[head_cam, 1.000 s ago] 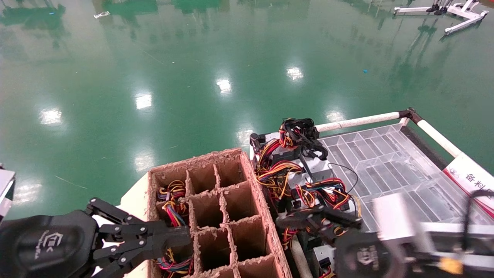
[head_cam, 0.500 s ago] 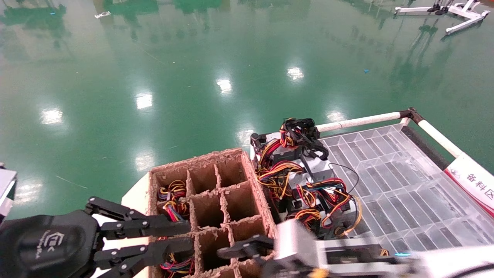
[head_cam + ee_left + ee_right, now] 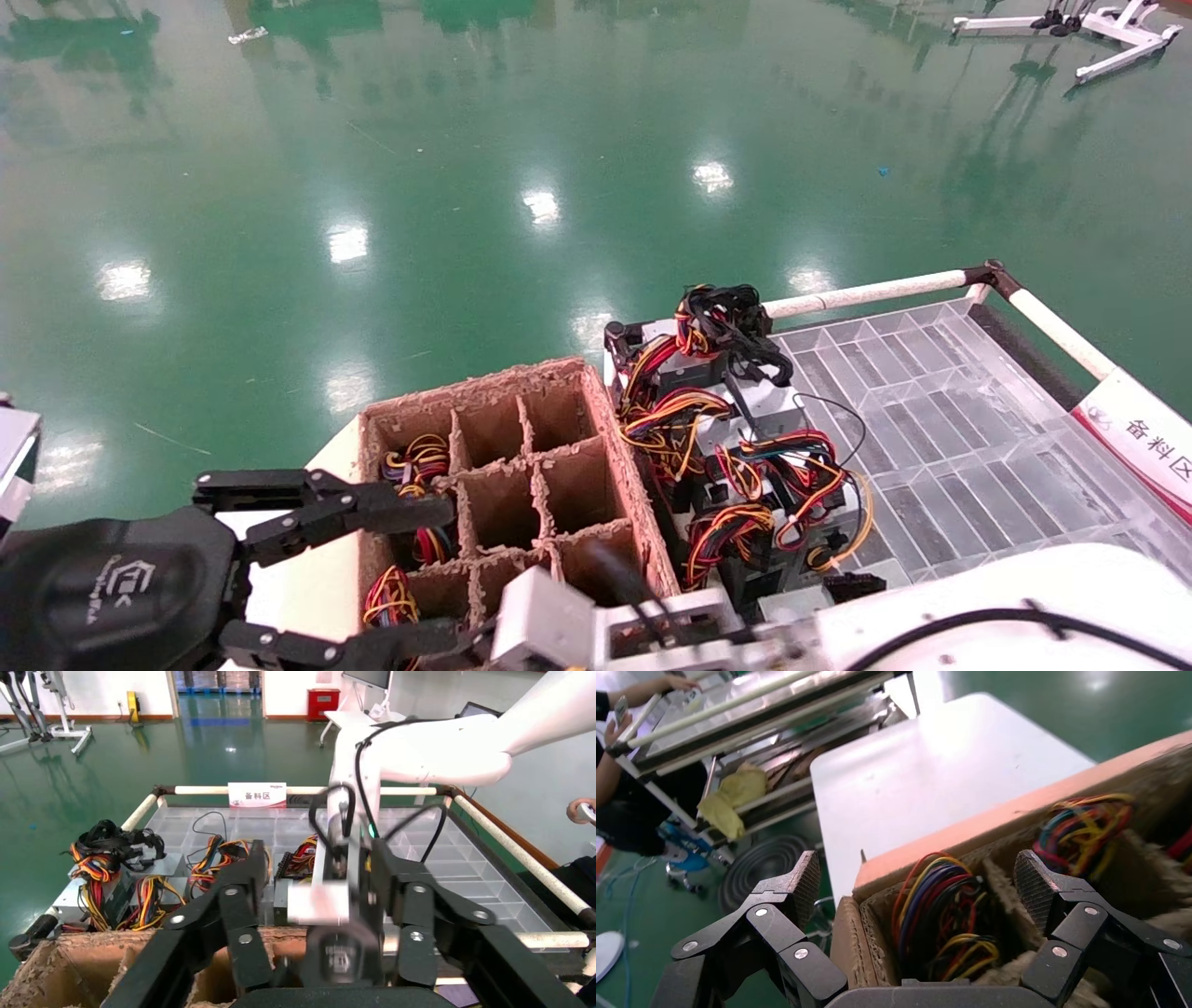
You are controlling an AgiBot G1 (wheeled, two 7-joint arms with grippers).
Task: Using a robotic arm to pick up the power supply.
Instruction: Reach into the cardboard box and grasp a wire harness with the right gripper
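The wires of the wire bundle run down into the corner cell, so a hidden silver-grey power supply should come up and hang below the bundle when I lift it.
Several silver-grey power supplies with red, yellow and orange wires lie piled on the clear tray. More wire bundles fill cells of the brown cardboard divider box. My right arm reaches across the box's near side, and its fingers are hidden in the head view. In the right wrist view my right gripper is open above a corner cell holding a wire bundle; the metal case there is hidden. My left gripper is partly open at the box's left side, holding nothing.
A white table top lies beside the box. The tray has a white tube rail and a labelled sign. Green floor surrounds everything. A person's arm and a shelf rack show in the right wrist view.
My right arm swept left from over the tray's power supplies to over the cardboard box's near cells. My left gripper's fingers spread wider apart.
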